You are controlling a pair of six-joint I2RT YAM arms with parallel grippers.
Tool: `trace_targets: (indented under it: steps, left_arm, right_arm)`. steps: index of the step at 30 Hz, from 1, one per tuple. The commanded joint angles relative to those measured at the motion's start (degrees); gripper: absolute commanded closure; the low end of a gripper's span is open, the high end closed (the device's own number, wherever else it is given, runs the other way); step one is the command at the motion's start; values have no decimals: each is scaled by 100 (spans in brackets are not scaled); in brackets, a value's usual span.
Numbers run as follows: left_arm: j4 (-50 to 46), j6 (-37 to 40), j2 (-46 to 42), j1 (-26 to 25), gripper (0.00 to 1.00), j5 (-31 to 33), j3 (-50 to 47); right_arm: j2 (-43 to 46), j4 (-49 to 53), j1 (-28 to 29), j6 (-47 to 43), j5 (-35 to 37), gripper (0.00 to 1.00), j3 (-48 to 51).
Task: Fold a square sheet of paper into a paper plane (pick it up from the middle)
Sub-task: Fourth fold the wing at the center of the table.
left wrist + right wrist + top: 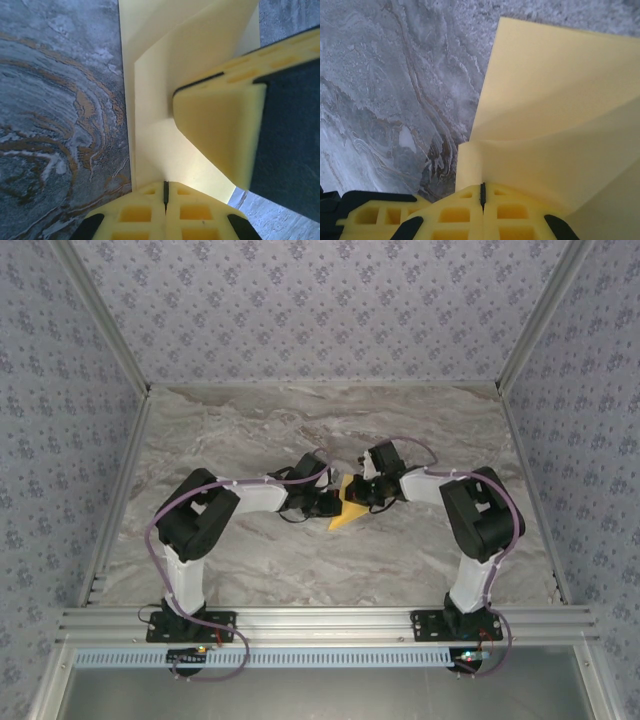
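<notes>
I should gently move the flap back flush with the sheet's edge (pixel 472 134) before creasing, because the flap in my right gripper bulges and its corner juts (pixel 463 146) past that edge.
The yellow square sheet of paper (pixel 348 516) lies partly folded at the table's middle, and from above its outline is pointed. My left gripper (pixel 335 506) is shut, with its tips down on the flat part of the sheet (pixel 150 150). I cannot tell whether it pinches the sheet or only presses on it. My right gripper (pixel 368 496) comes in from the right, shut on a raised flap of the sheet (pixel 555 100). That flap curls up out of its jaws. In the left wrist view, one of the right gripper's fingers (pixel 215 130) rests over the sheet.
The grey marble table (pixel 250 430) spreads around the sheet, bounded by patterned walls on three sides. An aluminium rail (pixel 320 620) runs along the near edge by the arm bases. One of the left gripper's fingers (pixel 370 216) sits just left of my right jaws.
</notes>
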State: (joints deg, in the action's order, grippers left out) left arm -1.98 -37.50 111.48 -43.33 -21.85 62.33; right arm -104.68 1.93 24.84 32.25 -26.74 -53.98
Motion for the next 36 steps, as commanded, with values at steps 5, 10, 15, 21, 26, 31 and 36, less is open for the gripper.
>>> trace_targets:
  steps: [5,10,15,21,26,31,36]
  left_arm:
    - [-1214,177,432,-26,100,130,-256]
    - [-1254,182,453,-20,100,84,-335]
    - [-1246,197,462,-20,100,77,-327]
    - [-1196,247,479,-9,100,53,-215]
    - [-1135,262,479,-14,100,49,-124]
    - [-1020,265,445,-13,100,29,-124]
    - [-895,235,383,-11,100,-3,-154]
  right_arm:
    - [-405,-77,-524,-151,-23,99,-132]
    - [-570,-226,-1139,-61,87,100,-156]
    - [-572,-158,-1579,27,280,99,-430]
    - [-57,161,-1552,-144,459,100,-657]
    - [519,191,-1054,-100,369,100,-198]
    - [492,-111,-376,332,-4,100,175]
    - [215,-535,-29,812,-209,100,350]
